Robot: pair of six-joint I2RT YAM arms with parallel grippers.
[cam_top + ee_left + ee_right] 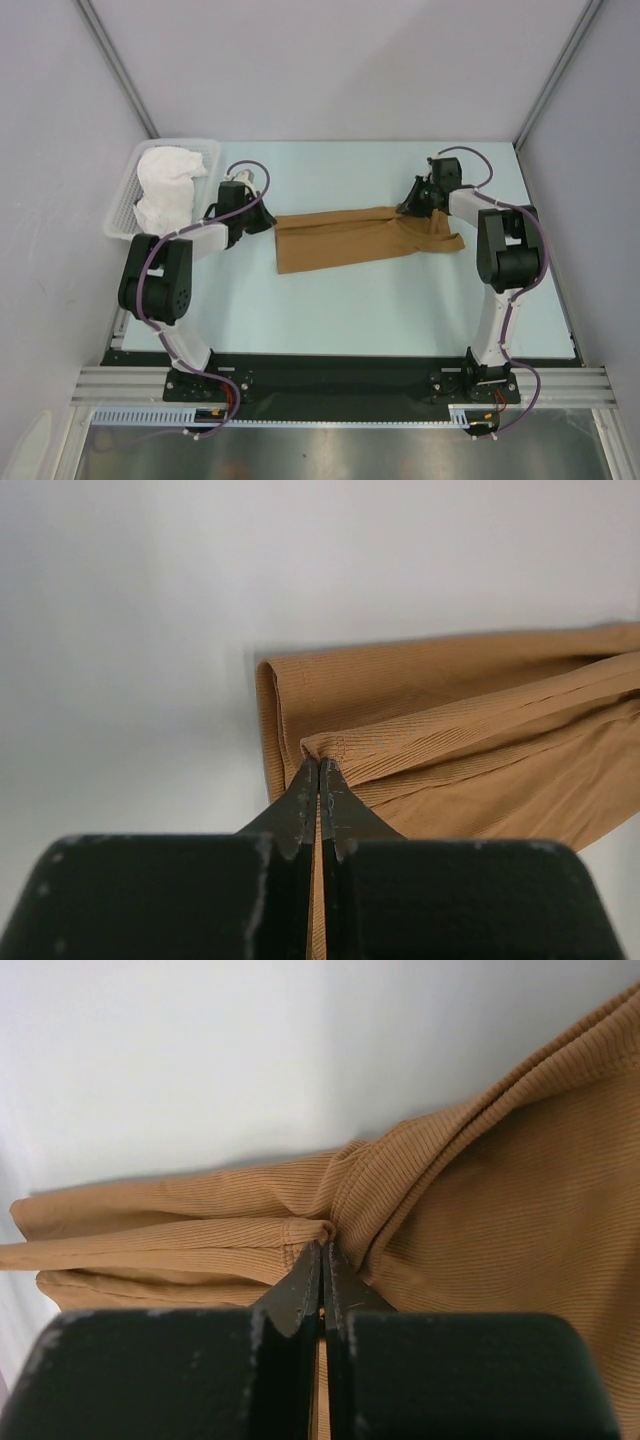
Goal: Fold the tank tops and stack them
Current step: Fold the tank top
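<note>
The tan-brown tank top is lying crosswise, and my left gripper is pinching its upper layer [345,742]. So next I take its outward corner [270,670] and swing the tank top lengthwise first.
The tan-brown tank top [350,240] lies stretched across the middle of the table, bunched into a long band. My left gripper [268,222] is shut on its left end; in the left wrist view the jaws [319,765] pinch a ribbed hem of the tan top [470,750]. At the right end my right gripper [412,207] is shut on the cloth too, and the right wrist view shows its tips [325,1250] clamped on a hem fold of the top [500,1200]. A white tank top [165,185] lies crumpled in the basket at the far left.
The white plastic lattice basket [122,205] stands at the table's back left corner, just beyond the left arm's elbow. Grey walls enclose the table on three sides. A black strip and metal rail run along the near edge by the arm bases.
</note>
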